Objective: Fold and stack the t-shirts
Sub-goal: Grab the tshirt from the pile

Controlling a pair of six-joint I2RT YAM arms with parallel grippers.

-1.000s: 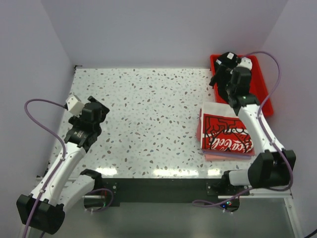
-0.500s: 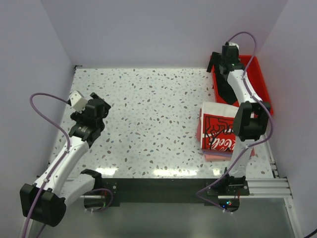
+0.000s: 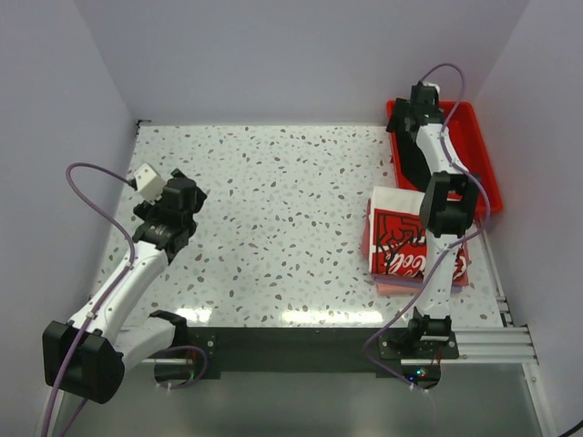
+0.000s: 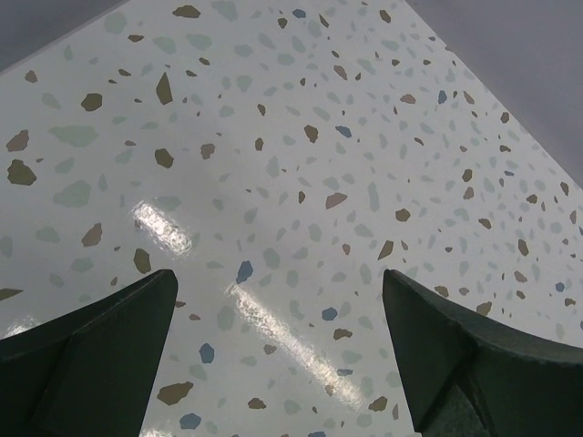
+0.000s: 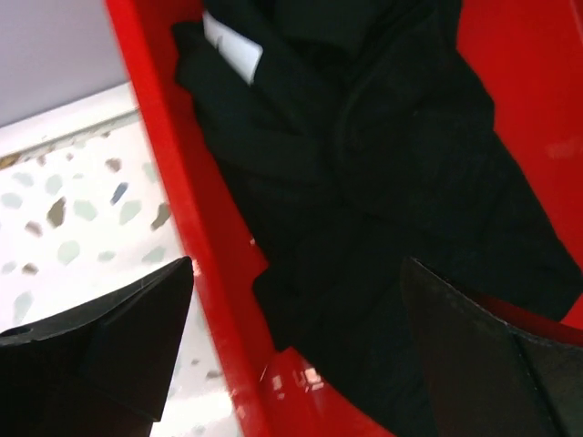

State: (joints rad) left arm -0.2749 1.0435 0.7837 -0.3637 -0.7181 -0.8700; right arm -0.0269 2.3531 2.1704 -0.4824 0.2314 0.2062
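The crumpled black t-shirt (image 5: pixel 383 173) should show a bigger white patch when I lift it, because a small white piece (image 5: pixel 233 47) peeks out between its folds.
A black t-shirt (image 5: pixel 364 182) with white patches lies crumpled in the red tray (image 5: pixel 196 209); in the top view it shows as a dark strip (image 3: pixel 412 162). My right gripper (image 5: pixel 296 273) is open and empty, hovering over the tray's left wall and the black shirt, at the tray's far left corner in the top view (image 3: pixel 412 116). A folded white t-shirt with a red-and-black print (image 3: pixel 396 241) lies on folded pinkish t-shirts (image 3: pixel 393 287) at the table's right, partly hidden by my right arm. My left gripper (image 4: pixel 278 273) is open and empty above the bare table at the left (image 3: pixel 178 208).
The red tray (image 3: pixel 475 146) stands at the back right corner against the walls. The speckled table (image 3: pixel 282 209) lies between the arms. Walls close in the back and both sides.
My right arm has swung and stretched out toward the tray's back left corner, with its elbow now over the folded stack. My left arm has shifted slightly forward and right.
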